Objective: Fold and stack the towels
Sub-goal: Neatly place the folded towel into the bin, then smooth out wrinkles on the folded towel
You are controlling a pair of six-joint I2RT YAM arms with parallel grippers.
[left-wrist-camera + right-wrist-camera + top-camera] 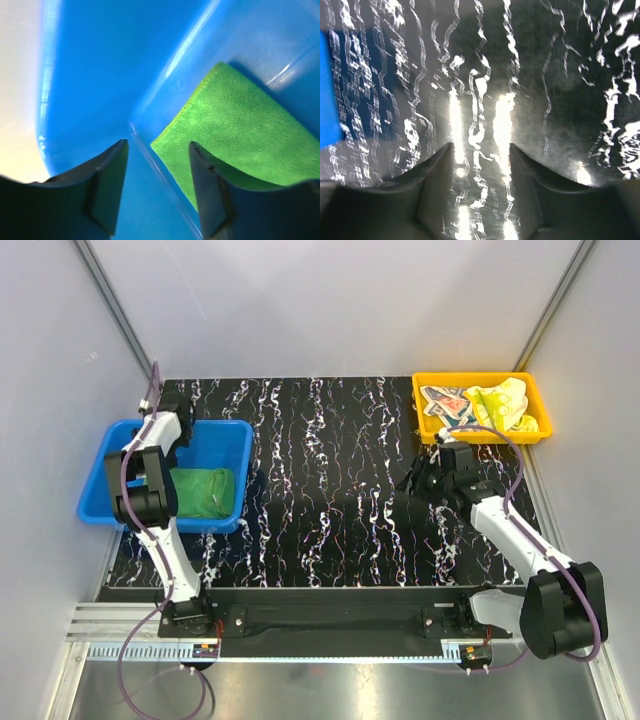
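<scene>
The green towel's end (222, 493) is wrinkled and curled up in the blue bin, so my left gripper needs to flatten this towel (192, 487) before I stack the next one.
A folded green towel (205, 490) lies flat in the blue bin (225, 435); in the left wrist view the green towel (240, 130) sits on the bin floor just right of my fingers. My left gripper (172, 445) (157, 145) hangs open inside the bin beside that towel, with nothing between its fingers. A crumpled pale yellow towel with green print (505, 405) and a cream printed towel (445, 400) lie in the orange bin (480, 435). My right gripper (418, 480) (481, 146) is open and empty over the black marbled mat (320, 480), just in front of the orange bin.
The blue bin stands at the mat's left edge, the orange bin at its back right corner. White walls close in both sides and the back. The blue bin's wall (327, 90) shows at the left edge of the right wrist view.
</scene>
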